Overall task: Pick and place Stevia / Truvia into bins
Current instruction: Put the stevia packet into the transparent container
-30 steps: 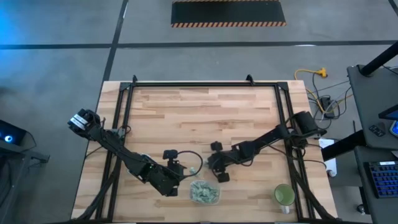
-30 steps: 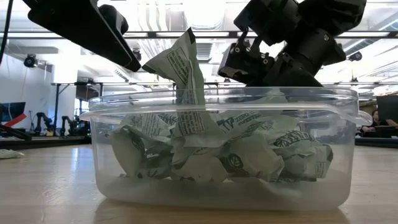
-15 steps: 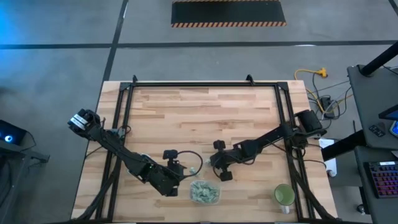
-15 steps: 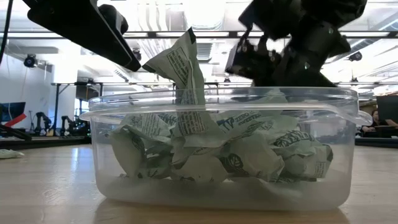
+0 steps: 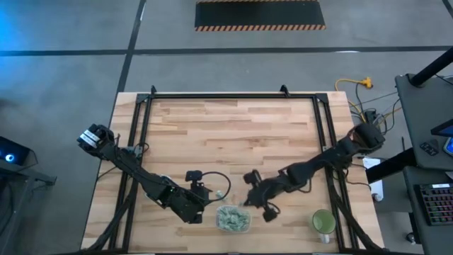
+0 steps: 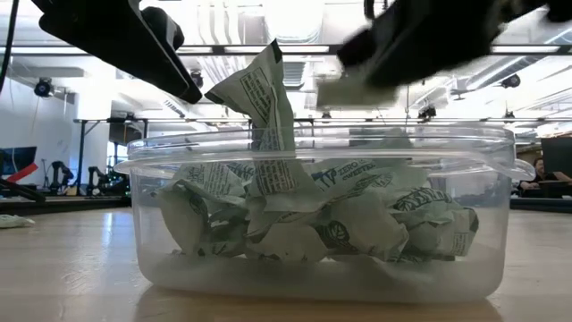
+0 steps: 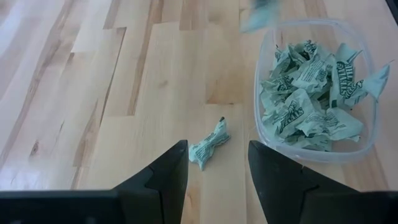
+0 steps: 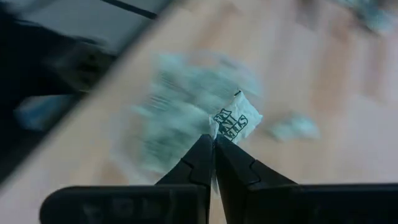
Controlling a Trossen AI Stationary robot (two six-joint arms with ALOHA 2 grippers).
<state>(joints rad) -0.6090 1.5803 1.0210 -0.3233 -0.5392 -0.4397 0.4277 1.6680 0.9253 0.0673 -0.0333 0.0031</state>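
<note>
The sachet (image 6: 352,93) sticks out from the fingers of the robot's right gripper, clear above the bin's rim, so the right gripper should keep carrying it until it hangs over the heap (image 5: 233,219), and then let go.
The clear bin (image 5: 233,219) stands near the table's front edge, heaped with pale green and white Stevia sachets (image 6: 313,215); one sachet (image 6: 259,98) sticks up above its rim. My right gripper (image 5: 248,201) hangs just beyond the bin's far right corner, shut on one sachet (image 8: 235,122). My left gripper (image 7: 217,163) stands open left of the bin, above a crumpled sachet (image 7: 208,144) that lies flat on the wood, and touches nothing. My right gripper pinches the sachet by its lower edge (image 8: 217,138) between the very ends of its two fingers. The fingers slant down from the table's right side. The sachet sticks out beyond the tips, lifted clear of table and bin.
A round green cup (image 5: 323,222) stands at the table's front right corner. A black frame (image 5: 226,95) runs around the tabletop. Bare wood stretches across the far half of the table.
My right gripper has risen from low behind the bin and swung toward the table's near edge and the bin, carrying a sachet up with it. The bin and its heap have kept still.
</note>
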